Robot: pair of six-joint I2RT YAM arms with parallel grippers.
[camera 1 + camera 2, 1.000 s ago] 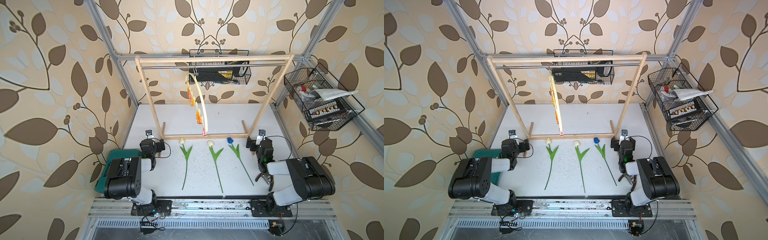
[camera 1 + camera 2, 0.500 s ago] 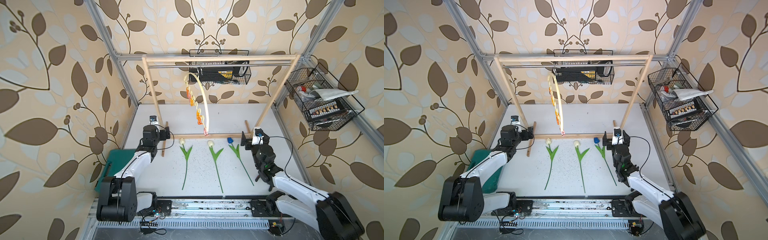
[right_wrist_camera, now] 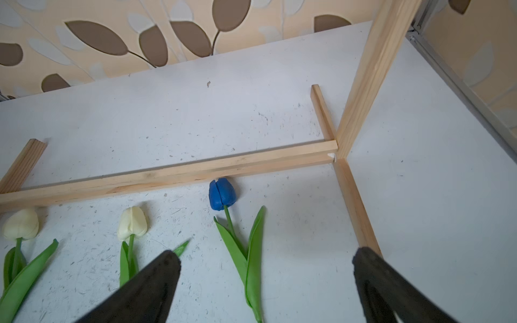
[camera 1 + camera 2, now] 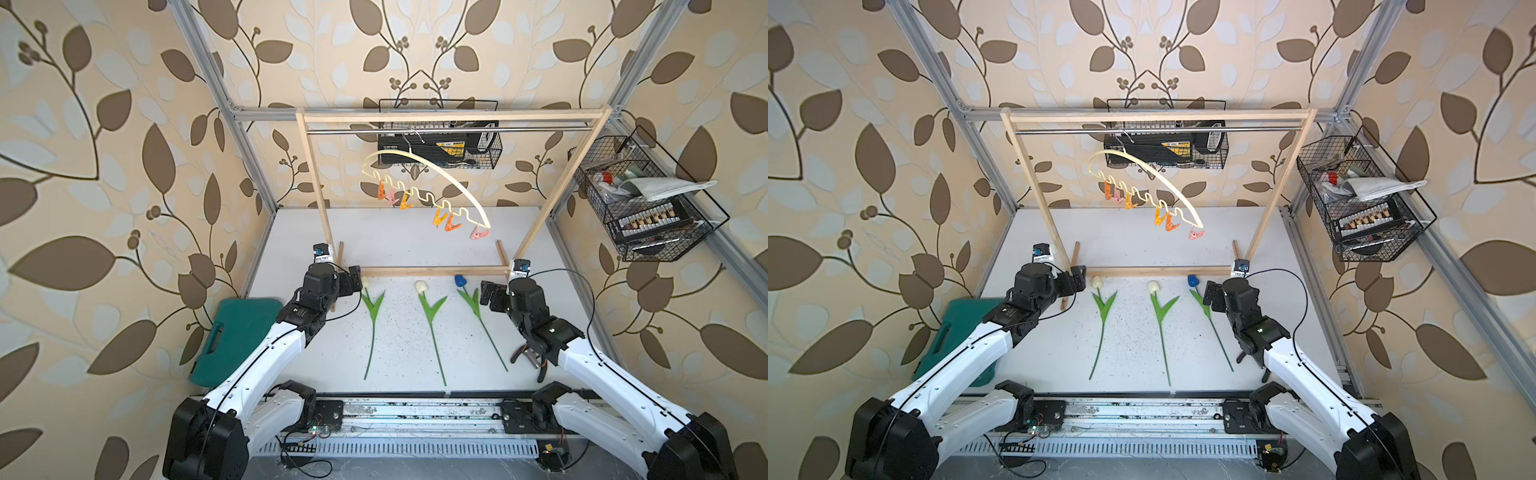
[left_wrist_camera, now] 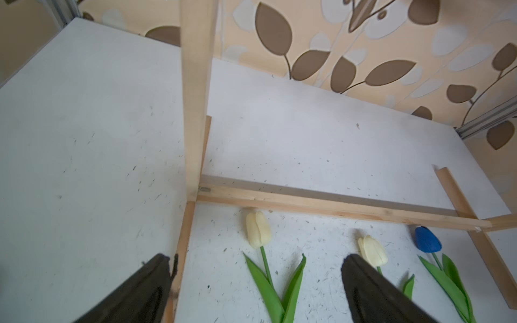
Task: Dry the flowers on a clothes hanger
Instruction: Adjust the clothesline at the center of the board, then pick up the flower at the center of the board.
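Observation:
The blue flower (image 4: 460, 281) will keep its head stiffly out when I lift it by the stem, because the long green stem (image 4: 493, 344) lies almost straight.
Three flowers lie side by side on the white table (image 4: 399, 245), heads toward the rack: a cream one (image 4: 365, 282), a cream one (image 4: 421, 286) and a blue one (image 4: 460, 281). The cream clothes hanger (image 4: 440, 174) hangs by its hook from the rack's metal rod, with small orange, yellow and pink clothespins (image 4: 444, 220) along its wavy bar. My left gripper (image 4: 353, 280) hovers open just left of the left cream head (image 5: 258, 229). My right gripper (image 4: 488, 295) is open just right of the blue flower (image 3: 222, 193). Neither holds anything.
The wooden rack's base bar (image 4: 432, 271) lies right behind the flower heads, its posts (image 4: 316, 178) rising beside both grippers. A green case (image 4: 237, 332) sits at the left table edge. Wire baskets hang on the back wall (image 4: 440, 145) and right wall (image 4: 640, 199).
Both arms have swung their elbows toward the front and moved their grippers inward, near the rack base. The hanger has swung from edge-on to broadside. Both grippers stayed open.

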